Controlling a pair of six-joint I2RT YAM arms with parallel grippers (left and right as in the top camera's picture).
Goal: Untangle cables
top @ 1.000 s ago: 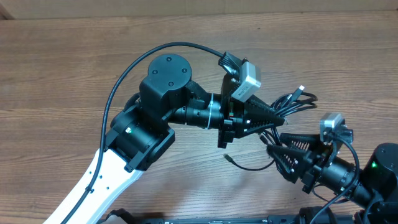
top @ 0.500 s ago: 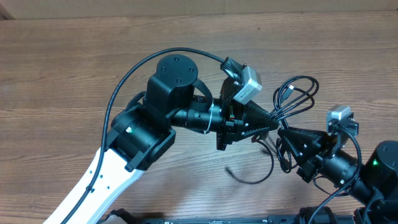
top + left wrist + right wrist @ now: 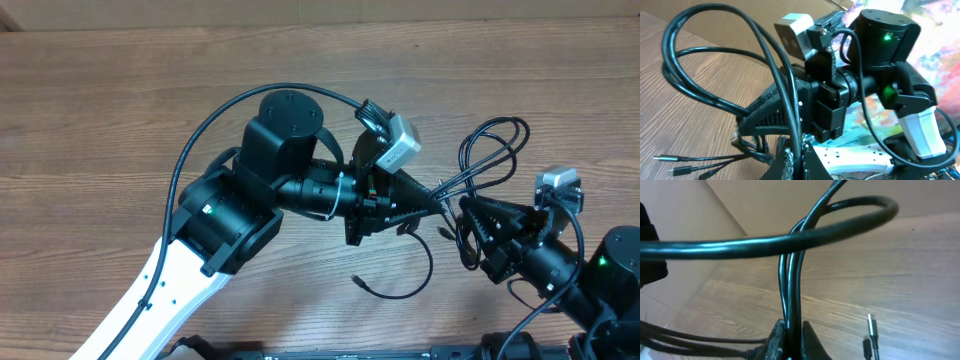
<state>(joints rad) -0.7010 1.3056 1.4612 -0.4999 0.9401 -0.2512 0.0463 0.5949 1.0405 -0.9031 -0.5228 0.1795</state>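
The cable loops (image 3: 503,140) sit bunched above my right gripper with both grippers finger to finger, so my left gripper should open, retake the strands of cable (image 3: 457,186) and draw them away.
The cables (image 3: 487,158) are thin black cords bunched between my two grippers, with loops rising to the upper right and one strand (image 3: 400,285) curling down on the table to a small plug end. My left gripper (image 3: 442,193) points right and is shut on a cable strand (image 3: 799,125). My right gripper (image 3: 462,203) points left, tip to tip with the left, and is shut on three cable strands (image 3: 791,285) that run up into a loop. Two plug ends (image 3: 871,330), one light-tipped, lie on the wood.
The wooden table (image 3: 100,110) runs all round. The left arm's thick black cable (image 3: 205,125) arcs over the left arm. A white part of the right arm is near the table's front edge.
The left gripper has moved down, and the right gripper has shifted right with the cables. The loops have spread wider at the upper right, and the loose strand below has swung out on the table.
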